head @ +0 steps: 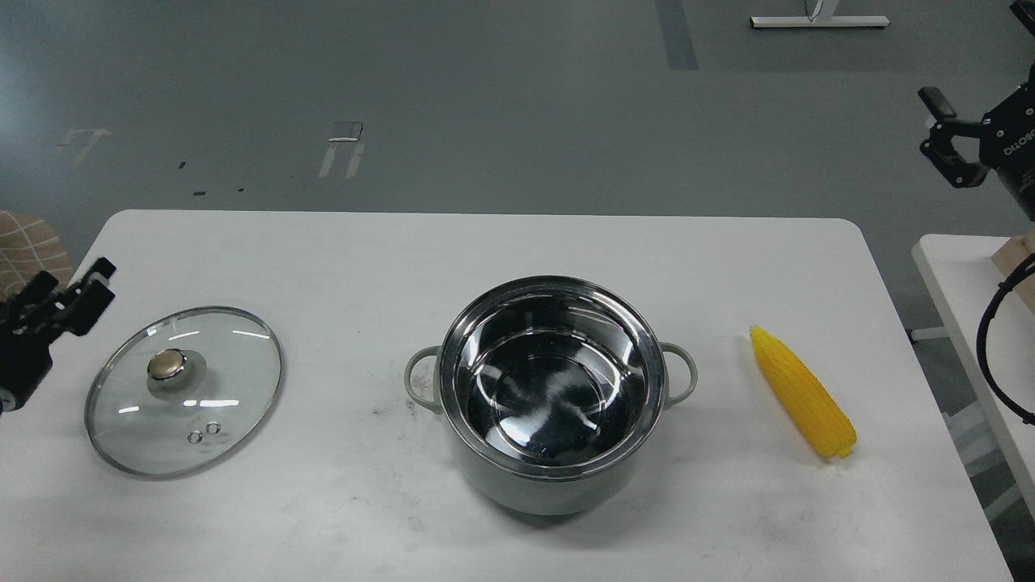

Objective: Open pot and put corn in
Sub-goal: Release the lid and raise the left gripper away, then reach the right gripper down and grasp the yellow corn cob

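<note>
I expect the yellow corn (802, 393) to lie fully inside, below the pot's rim, when I lower it, because the corn is shorter than the pot's wide opening (552, 377).
The pot (554, 388) stands open and empty at the middle of the white table (485, 250). Its glass lid (210, 356) with a gold knob lies flat on the table at the left. The yellow corn (803, 392) lies on the table to the right of the pot, tapered end pointing away from me. My left gripper (90, 287) is open and empty at the left edge, above and left of the lid, clear of the knob. My right gripper (936, 129) is open and empty, high at the far right beyond the table's corner, well away from the corn.
A second white table (962, 275) stands to the right, with a wooden block (1015, 257) at its edge and a black cable (990, 356) hanging over it. A checkered cushion (28, 242) shows at the left edge. Grey floor lies beyond.
</note>
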